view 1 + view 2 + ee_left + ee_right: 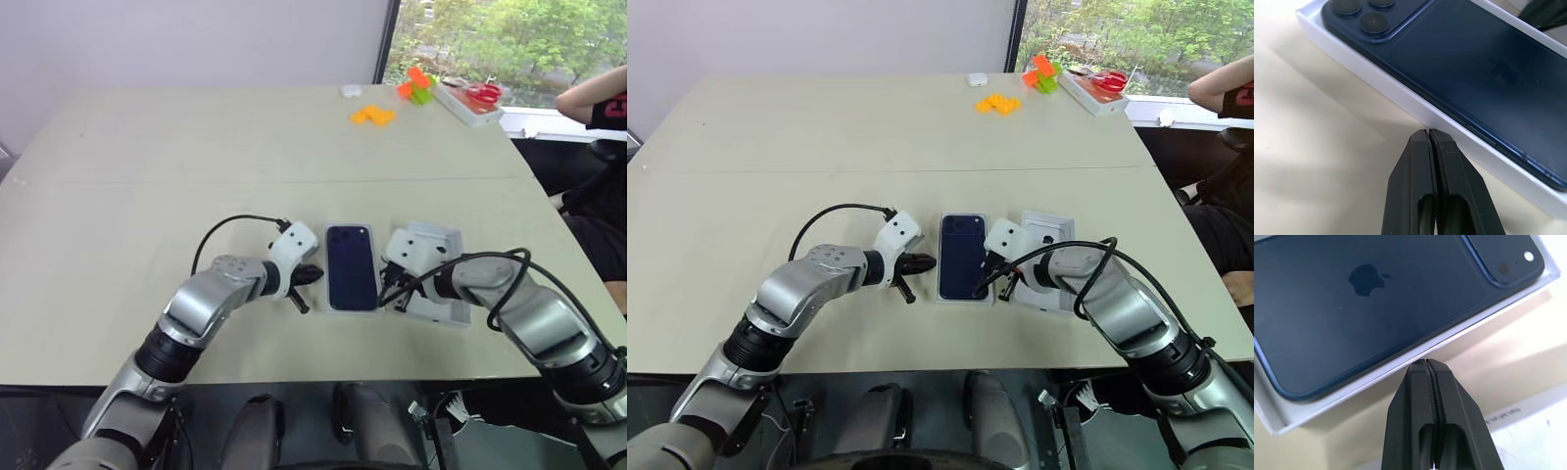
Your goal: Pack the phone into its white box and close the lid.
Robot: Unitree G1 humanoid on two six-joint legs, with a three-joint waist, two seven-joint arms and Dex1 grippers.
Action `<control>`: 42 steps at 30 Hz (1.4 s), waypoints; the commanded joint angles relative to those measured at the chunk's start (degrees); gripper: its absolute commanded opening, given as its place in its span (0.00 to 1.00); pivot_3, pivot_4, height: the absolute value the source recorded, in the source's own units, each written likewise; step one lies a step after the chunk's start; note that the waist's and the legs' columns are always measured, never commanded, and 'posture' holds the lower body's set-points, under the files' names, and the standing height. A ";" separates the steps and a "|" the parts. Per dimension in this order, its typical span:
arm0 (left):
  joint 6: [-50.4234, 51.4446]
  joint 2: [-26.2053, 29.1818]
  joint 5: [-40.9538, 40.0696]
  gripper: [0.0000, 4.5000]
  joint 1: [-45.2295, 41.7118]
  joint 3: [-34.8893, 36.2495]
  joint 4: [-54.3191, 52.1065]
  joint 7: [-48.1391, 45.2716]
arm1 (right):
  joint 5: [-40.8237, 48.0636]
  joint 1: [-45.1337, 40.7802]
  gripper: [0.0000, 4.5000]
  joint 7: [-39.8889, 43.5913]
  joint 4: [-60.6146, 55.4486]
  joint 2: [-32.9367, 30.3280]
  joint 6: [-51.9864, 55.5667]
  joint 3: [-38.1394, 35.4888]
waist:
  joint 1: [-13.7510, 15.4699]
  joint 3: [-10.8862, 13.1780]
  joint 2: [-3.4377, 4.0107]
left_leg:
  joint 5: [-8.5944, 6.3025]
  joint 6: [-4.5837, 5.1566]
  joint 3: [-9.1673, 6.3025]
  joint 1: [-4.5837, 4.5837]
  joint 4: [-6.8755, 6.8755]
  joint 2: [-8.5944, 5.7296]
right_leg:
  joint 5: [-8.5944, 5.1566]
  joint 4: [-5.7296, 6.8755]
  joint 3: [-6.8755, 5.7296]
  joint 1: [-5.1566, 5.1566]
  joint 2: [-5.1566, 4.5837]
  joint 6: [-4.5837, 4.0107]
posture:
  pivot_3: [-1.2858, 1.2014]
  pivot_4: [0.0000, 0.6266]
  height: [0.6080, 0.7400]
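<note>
My right gripper is to take the lid's side (pixel 1533 408) and turn the lid over before closing the box, because the lid lies beside the box with its white inner side (pixel 431 308) up.
The dark navy phone (pixel 351 266) lies back up inside the white box (pixel 351 309), camera cluster at its far end, near the table's front edge. My left gripper (pixel 315 276) is shut and empty, its tips right at the box's left wall (pixel 1400 93). My right gripper (pixel 384 294) is also shut and empty, its tips against the box's right wall (pixel 1376 377). The lid (pixel 438 245) lies to the right of the box with its white inner face up, partly covered by my right arm.
Orange blocks (pixel 373 116), orange and green pieces (pixel 416 86), a small white object (pixel 351 91) and a white tray with red scissors (pixel 475 98) sit at the far right of the table. A person's arm (pixel 593 96) shows beyond the right edge.
</note>
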 commanded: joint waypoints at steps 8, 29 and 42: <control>0.59 -0.57 -0.39 0.02 -0.21 -0.61 -1.81 -1.84 | 1.76 -1.33 0.00 2.08 -1.87 -1.30 -0.66 -3.60 | -0.02 0.00 0.00 | 0.00 0.00 0.00 0.00 0.00 0.00 | 0.01 0.00 0.01 0.00 0.01 0.01 | 0.52 0.24 0.89; -19.91 13.25 -7.09 0.00 12.01 12.93 -11.95 -19.68 | 14.24 -11.73 0.74 -11.91 2.54 9.61 35.50 -18.13 | -0.14 -0.01 0.02 | -0.02 0.04 0.07 -0.02 0.01 0.07 | 0.02 0.11 0.05 -0.12 0.04 -0.01 | 0.52 0.24 0.89; -25.12 17.39 -7.53 0.00 14.52 12.45 -13.59 -25.36 | 25.43 -11.10 0.62 -32.02 9.20 13.89 35.50 -21.29 | -0.36 -0.01 0.03 | -0.04 0.08 0.12 -0.03 0.00 0.09 | 0.02 0.09 0.10 -0.14 0.08 0.01 | 0.52 0.24 0.89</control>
